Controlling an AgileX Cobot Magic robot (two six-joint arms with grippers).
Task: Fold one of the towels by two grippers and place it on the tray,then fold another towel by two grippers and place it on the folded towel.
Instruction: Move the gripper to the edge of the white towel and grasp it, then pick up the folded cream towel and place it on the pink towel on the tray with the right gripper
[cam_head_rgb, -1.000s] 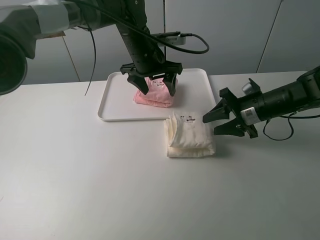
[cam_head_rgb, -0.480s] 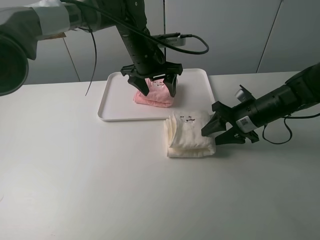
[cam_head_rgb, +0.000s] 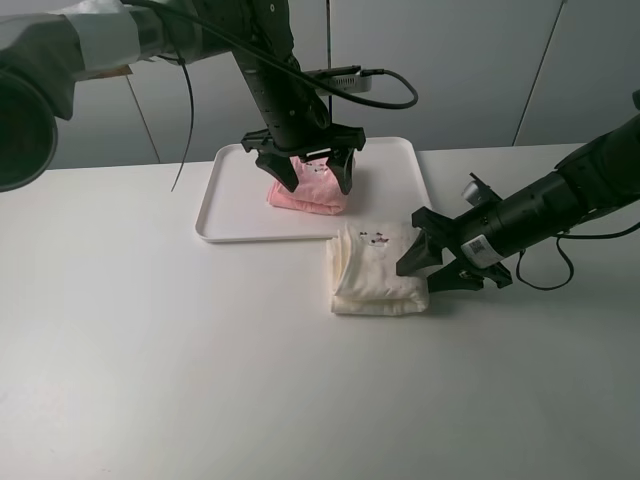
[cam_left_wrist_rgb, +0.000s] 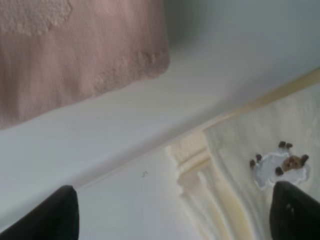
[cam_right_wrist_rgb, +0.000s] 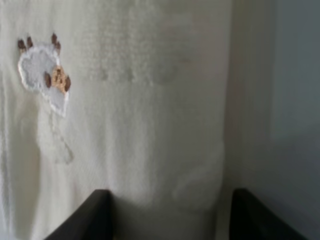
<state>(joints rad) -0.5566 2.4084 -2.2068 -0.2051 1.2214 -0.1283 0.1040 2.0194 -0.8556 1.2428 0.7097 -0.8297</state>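
Observation:
Loose layers (cam_head_rgb: 344, 262) show opposite the smooth fold between my right gripper's open fingertips, so the cream towel (cam_head_rgb: 385, 265) will droop and part there when I grasp and lift it.
A folded pink towel (cam_head_rgb: 305, 195) lies on the white tray (cam_head_rgb: 230, 215). My left gripper (cam_head_rgb: 315, 183) is open just above it, touching nothing. In the left wrist view the pink towel (cam_left_wrist_rgb: 75, 50) lies beyond the two dark fingertips (cam_left_wrist_rgb: 55, 215). A folded cream towel (cam_head_rgb: 375, 270) with a small sheep patch lies on the table at the tray's front right corner. My right gripper (cam_head_rgb: 418, 272) is open, low at the towel's right edge. In the right wrist view its jaws stand either side of the cream towel's edge (cam_right_wrist_rgb: 125, 100).
The white table (cam_head_rgb: 150, 350) stretches wide to the left and front. A black cable (cam_head_rgb: 390, 95) hangs off the left arm above the tray. The cream towel (cam_left_wrist_rgb: 250, 165) also shows in the left wrist view, past the tray rim.
My right gripper has moved left and down onto the right edge of the cream towel, still open. The left gripper has stayed over the pink towel.

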